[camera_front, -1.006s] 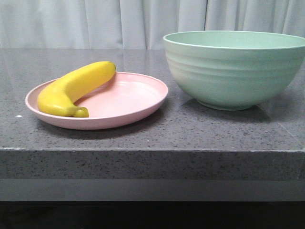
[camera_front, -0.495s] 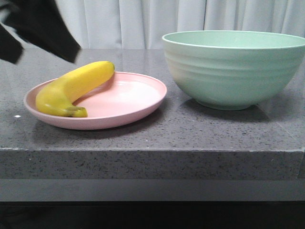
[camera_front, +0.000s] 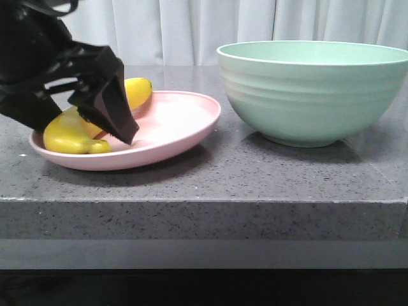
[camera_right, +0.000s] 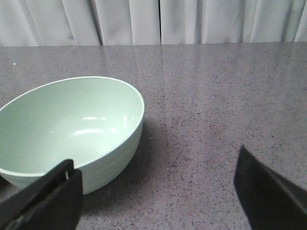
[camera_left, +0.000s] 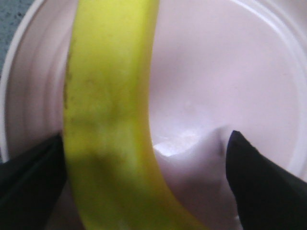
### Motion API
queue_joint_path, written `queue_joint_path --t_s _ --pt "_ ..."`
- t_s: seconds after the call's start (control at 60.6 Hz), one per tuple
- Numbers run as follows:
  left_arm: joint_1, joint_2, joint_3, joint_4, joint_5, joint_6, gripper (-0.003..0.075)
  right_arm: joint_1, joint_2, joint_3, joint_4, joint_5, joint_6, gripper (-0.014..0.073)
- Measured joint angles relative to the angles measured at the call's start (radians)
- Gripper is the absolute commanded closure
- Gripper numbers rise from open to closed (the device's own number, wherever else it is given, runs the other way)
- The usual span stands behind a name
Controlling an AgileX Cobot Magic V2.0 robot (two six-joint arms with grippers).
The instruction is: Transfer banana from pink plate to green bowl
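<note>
The long yellow banana (camera_front: 69, 135) will lean with its tip above the bowl's rim when I lower it into the green bowl, because the bowl has steep sides (camera_front: 309, 101).
The yellow banana (camera_front: 67, 137) lies on the left side of the pink plate (camera_front: 172, 131), partly hidden behind my left gripper (camera_front: 83, 131). In the left wrist view the banana (camera_left: 110, 96) runs between the two black fingers over the plate (camera_left: 216, 72). My left gripper (camera_left: 144, 187) is open and straddles it; one finger is against the banana, the other stands apart over bare plate. The green bowl (camera_front: 312, 89) stands to the right of the plate and is empty in the right wrist view (camera_right: 72, 124). My right gripper (camera_right: 158, 196) is open and empty above the counter beside the bowl.
The plate and bowl stand on a speckled grey stone counter (camera_front: 255, 172) with its front edge close to the plate. A white curtain (camera_front: 191, 32) hangs behind. Bare counter (camera_right: 216, 110) stretches beyond the bowl.
My left arm has come in from the upper left and dropped onto the plate, its open fingers now around the banana. The plate has shifted slightly left. The bowl has not moved.
</note>
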Motion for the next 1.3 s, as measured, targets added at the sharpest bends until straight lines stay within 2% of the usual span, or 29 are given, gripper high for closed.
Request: queue_joint_path --t_s 0.115,0.28,0.445,0.61,0.808,0.907,1.039,1.155,1.303 --pt "0.000 0.010 -0.005 0.000 -0.009 0.000 0.0148 0.000 0.000 0.000 0.000 0.000 0.000 -0.0057" --pt "0.000 0.023 -0.006 0.000 -0.024 0.006 0.0302 0.000 0.000 0.000 0.000 0.000 0.000 -0.0057" --pt "0.000 0.040 -0.011 0.004 -0.062 0.008 0.0493 0.000 0.000 0.000 0.000 0.000 0.000 -0.0057" --pt "0.000 0.048 -0.011 0.000 -0.110 0.008 0.0621 0.000 0.000 0.000 0.000 0.000 0.000 -0.0057" --pt "0.000 0.050 -0.045 0.000 -0.152 0.008 0.0647 0.000 0.000 0.000 0.007 0.001 0.000 -0.0057" --pt "-0.013 0.021 -0.098 0.002 -0.143 0.008 0.0647 0.000 0.007 -0.013 0.067 0.021 0.000 -0.0057" --pt "-0.066 -0.050 -0.172 0.002 -0.113 0.008 0.0647 0.000 0.063 -0.062 0.214 0.050 0.000 -0.0057" --pt "-0.137 -0.101 -0.217 0.000 -0.095 0.008 0.0647 0.016 0.149 -0.119 0.399 0.061 0.000 -0.0057" --pt "-0.247 -0.135 -0.248 -0.004 -0.050 0.008 0.0647 0.098 0.273 -0.186 0.671 0.061 -0.109 -0.0057"
